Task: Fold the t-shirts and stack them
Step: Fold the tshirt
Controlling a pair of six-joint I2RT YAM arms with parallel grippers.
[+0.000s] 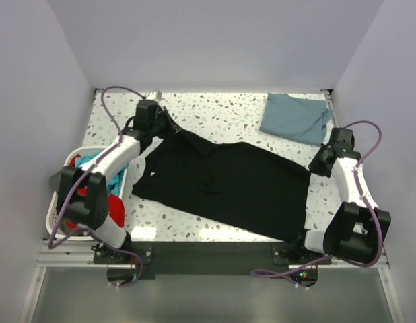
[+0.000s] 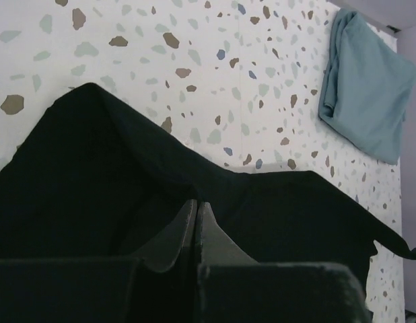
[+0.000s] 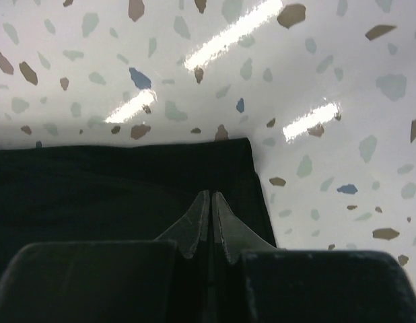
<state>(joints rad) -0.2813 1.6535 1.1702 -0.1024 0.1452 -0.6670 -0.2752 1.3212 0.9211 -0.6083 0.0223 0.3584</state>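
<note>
My left gripper should keep pulling the sagging far edge toward the basket (image 1: 93,161) until that edge lies straight, because my right gripper is holding the black t-shirt's opposite corner (image 1: 307,173).
The black t-shirt (image 1: 228,185) lies spread across the middle of the table, stretched between both grippers. My left gripper (image 1: 169,126) is at its far left corner, jaws shut on the black cloth; the wrist view shows the fingers (image 2: 188,225) pressed together with the shirt (image 2: 93,168) draping away from them. My right gripper (image 1: 316,166) is at the shirt's far right corner, jaws shut on its edge (image 3: 127,182). The slate-blue t-shirt (image 1: 295,116) lies folded at the back right, apart from both grippers, and it also shows in the left wrist view (image 2: 366,84).
A white laundry basket (image 1: 54,214) with red and teal clothes stands at the table's left edge beside the left arm. The terrazzo table (image 1: 221,111) is walled in on three sides. A dark strip runs along the near edge (image 1: 208,252).
</note>
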